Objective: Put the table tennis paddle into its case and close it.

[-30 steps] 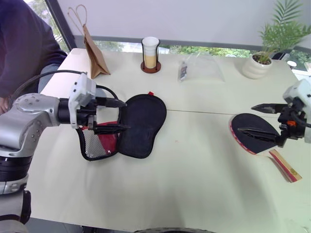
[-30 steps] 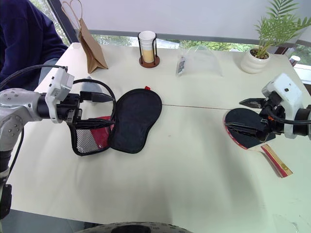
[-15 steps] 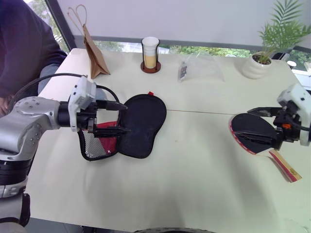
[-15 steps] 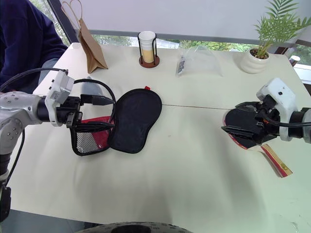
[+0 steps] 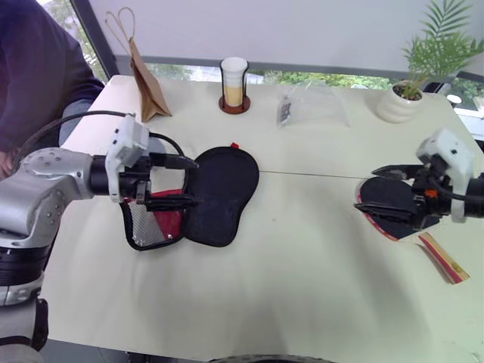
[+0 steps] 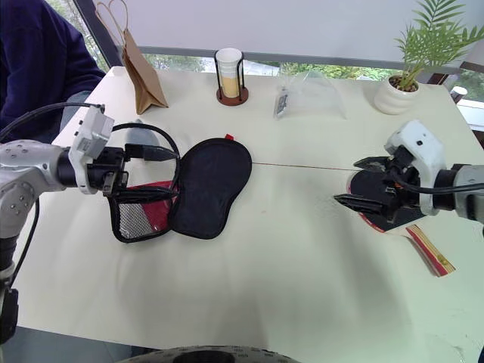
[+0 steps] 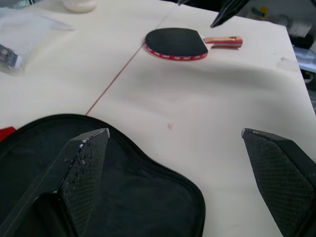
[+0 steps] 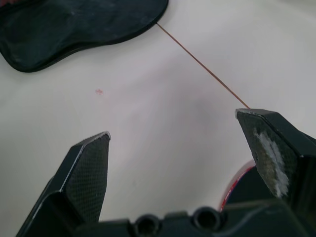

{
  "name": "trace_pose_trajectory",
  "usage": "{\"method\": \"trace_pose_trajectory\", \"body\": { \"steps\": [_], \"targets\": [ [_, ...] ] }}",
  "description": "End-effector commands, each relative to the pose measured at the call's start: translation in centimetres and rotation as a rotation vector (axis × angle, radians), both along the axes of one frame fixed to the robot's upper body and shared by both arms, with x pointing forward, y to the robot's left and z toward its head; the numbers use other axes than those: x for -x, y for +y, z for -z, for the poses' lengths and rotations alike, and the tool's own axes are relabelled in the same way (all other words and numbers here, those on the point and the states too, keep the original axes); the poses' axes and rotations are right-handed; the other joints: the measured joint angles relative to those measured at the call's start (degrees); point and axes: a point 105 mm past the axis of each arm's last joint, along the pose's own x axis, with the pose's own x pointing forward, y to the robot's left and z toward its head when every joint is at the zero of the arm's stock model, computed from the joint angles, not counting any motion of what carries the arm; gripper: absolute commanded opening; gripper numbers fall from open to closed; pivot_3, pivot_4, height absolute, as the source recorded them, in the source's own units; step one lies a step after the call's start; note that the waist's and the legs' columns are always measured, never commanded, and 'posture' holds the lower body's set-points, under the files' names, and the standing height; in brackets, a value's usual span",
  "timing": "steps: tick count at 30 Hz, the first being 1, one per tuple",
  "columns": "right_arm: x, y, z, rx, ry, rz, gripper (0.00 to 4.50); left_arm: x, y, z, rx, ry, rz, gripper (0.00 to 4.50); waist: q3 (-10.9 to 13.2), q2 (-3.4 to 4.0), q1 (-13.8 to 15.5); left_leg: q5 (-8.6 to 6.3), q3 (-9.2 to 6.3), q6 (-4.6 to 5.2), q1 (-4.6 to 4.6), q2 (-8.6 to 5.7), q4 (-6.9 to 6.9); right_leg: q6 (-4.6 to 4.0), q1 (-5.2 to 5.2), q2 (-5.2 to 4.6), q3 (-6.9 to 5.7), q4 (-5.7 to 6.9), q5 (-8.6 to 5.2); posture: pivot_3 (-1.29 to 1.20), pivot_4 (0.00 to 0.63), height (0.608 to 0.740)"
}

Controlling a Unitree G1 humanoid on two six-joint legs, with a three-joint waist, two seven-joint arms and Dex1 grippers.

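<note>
The black flap's curved edge (image 5: 241, 212) lies free and faces my right gripper's open fingers. My right gripper keeps going across the clear table (image 5: 306, 215) until it pinches that edge.
The case (image 5: 221, 193) lies unzipped and spread flat on the left half of the table, black flap up, with its red and mesh side (image 5: 155, 225) beside it. My left gripper (image 5: 189, 181) hovers open over the join of the two halves, nothing between its fingers. The table tennis paddle (image 5: 393, 200) rests black face up at the right, its tan striped handle (image 5: 444, 259) pointing to the near right edge. My right gripper (image 5: 368, 189) is open just above the inner edge of the paddle's face, holding nothing. The left wrist view shows the paddle (image 7: 177, 42) lying far off.
A brown paper bag (image 5: 147, 83), a cup in a holder (image 5: 234, 85), a clear plastic bag (image 5: 310, 106) and a potted plant (image 5: 401, 102) line the far edge. A person (image 5: 38, 68) sits at the far left corner. A thin seam (image 5: 310, 175) crosses the table.
My right gripper has shifted left over the paddle's face, towards the table's middle. The left gripper, case and paddle have stayed put.
</note>
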Motion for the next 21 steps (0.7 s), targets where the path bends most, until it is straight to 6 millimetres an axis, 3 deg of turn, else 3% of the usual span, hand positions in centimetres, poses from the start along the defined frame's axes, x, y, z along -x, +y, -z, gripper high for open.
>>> {"method": "trace_pose_trajectory", "body": {
  "steps": [1, 11, 21],
  "targets": [
    [-0.9, 1.9, 0.4, -0.059, 0.004, 0.003, 4.48, -0.2, 0.4, -0.8, 0.018, -0.041, -0.022, 4.50, 0.0, 0.00, -0.3, 0.01, 0.00, -0.02, 0.00, 0.00, 0.00, 0.00, 0.00, 0.00, 0.00, 0.00, 0.00, 0.00, 0.150, 0.740],
    [-2.8, 12.3, 6.8, -0.223, 0.222, -0.102, 4.48, -0.9, 1.5, -0.8, -0.023, -0.050, -0.057, 4.50, 0.0, -0.01, -1.7, 0.16, 0.02, -0.28, -0.12, 0.00, -0.06, -0.09, -0.29, 0.03, 0.02, 0.19, -0.05, 0.00, 0.150, 0.740],
    [-2.9, 19.3, 10.7, -0.248, 0.358, -0.193, 4.48, 0.0, 1.7, -0.5, -0.047, -0.050, -0.059, 4.50, 0.0, -0.02, -1.8, 0.17, 0.04, -0.29, -0.18, -0.06, -0.04, -0.09, -0.42, 0.03, 0.01, 0.34, -0.05, 0.00, 0.150, 0.740]
  ]
}}
